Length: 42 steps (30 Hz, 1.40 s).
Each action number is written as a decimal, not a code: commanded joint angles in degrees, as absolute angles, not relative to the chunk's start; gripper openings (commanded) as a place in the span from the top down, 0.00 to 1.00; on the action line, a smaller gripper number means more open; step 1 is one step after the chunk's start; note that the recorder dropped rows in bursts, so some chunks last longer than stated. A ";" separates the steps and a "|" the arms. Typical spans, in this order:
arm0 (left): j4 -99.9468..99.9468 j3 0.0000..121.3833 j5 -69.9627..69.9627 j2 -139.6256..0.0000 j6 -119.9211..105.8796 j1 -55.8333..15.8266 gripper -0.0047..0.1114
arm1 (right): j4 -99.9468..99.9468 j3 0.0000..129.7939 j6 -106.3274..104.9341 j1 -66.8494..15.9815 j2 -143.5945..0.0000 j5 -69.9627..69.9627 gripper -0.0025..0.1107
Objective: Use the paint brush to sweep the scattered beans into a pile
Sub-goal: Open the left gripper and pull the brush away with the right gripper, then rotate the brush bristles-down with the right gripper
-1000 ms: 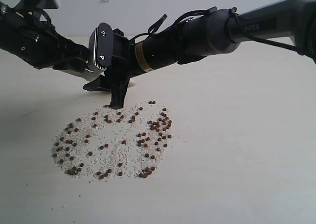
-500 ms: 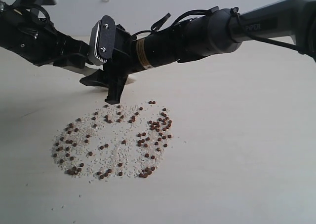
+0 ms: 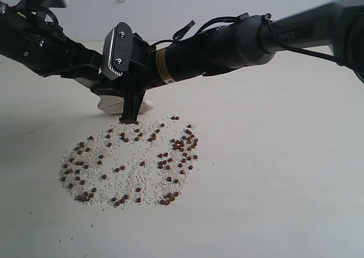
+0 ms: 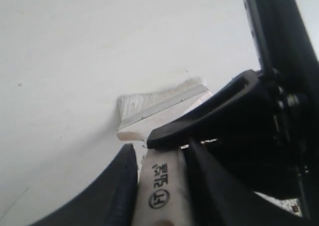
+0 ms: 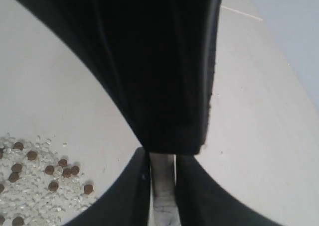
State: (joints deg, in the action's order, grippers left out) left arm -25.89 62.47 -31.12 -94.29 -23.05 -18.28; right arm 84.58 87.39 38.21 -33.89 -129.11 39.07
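The paint brush [image 4: 162, 109] is held by both my grippers, so next my left gripper lets go of the cream handle [image 4: 160, 186] and moves back before my right gripper takes the brush away.
The paint brush [image 4: 160, 186] has its cream handle pinched between my left gripper's [image 4: 160, 154] two dark fingers. Its silver ferrule [image 4: 164, 105] and off-white bristles [image 4: 149, 97] point at the table. One finger [image 4: 214, 117] of my right gripper crosses the brush just below the ferrule. In the right wrist view, my right gripper [image 5: 162, 164] is shut on the brush's thin edge [image 5: 162, 186]. In the exterior view, the right gripper [image 3: 129, 113] hangs at the far edge of the beans [image 3: 128, 161], with the pale brush [image 3: 114, 105] beneath both grippers.
The reddish-brown beans lie in a loose round patch among white crumbs [image 3: 142, 185] on the pale table [image 3: 273, 173]. Some beans [image 5: 50, 170] show beside the right gripper. The right arm [image 3: 227, 42] reaches across to the left arm [image 3: 45, 48].
The right gripper rose slightly and closed on the brush at the patch's far edge. The brush's pale end now shows under the two grippers. The beans have not moved.
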 commanded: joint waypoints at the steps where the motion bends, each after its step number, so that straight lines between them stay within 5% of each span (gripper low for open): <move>1: -27.14 62.60 -29.43 -94.49 -23.89 -18.48 0.93 | 83.39 87.86 33.87 -34.20 -128.71 40.33 0.98; 12: -24.00 63.72 -22.36 -93.65 -24.13 -18.26 0.33 | 83.00 87.86 27.68 -34.20 -128.71 39.11 0.98; 20: -17.96 63.27 -18.57 -84.84 -24.13 -18.04 0.28 | 82.85 87.86 23.02 -34.20 -128.43 37.79 0.98; 25: -17.69 58.99 -16.06 -77.65 -24.13 -15.87 0.40 | 78.71 87.86 16.58 -34.20 -125.46 37.79 0.98; 32: -18.49 48.85 -7.96 -69.17 -23.75 -13.55 0.95 | 78.84 87.74 26.69 -34.20 -117.78 37.79 0.98; 42: -23.68 25.34 20.59 -54.13 -20.79 -13.42 0.96 | 99.95 87.13 64.76 -34.20 -108.54 37.79 0.98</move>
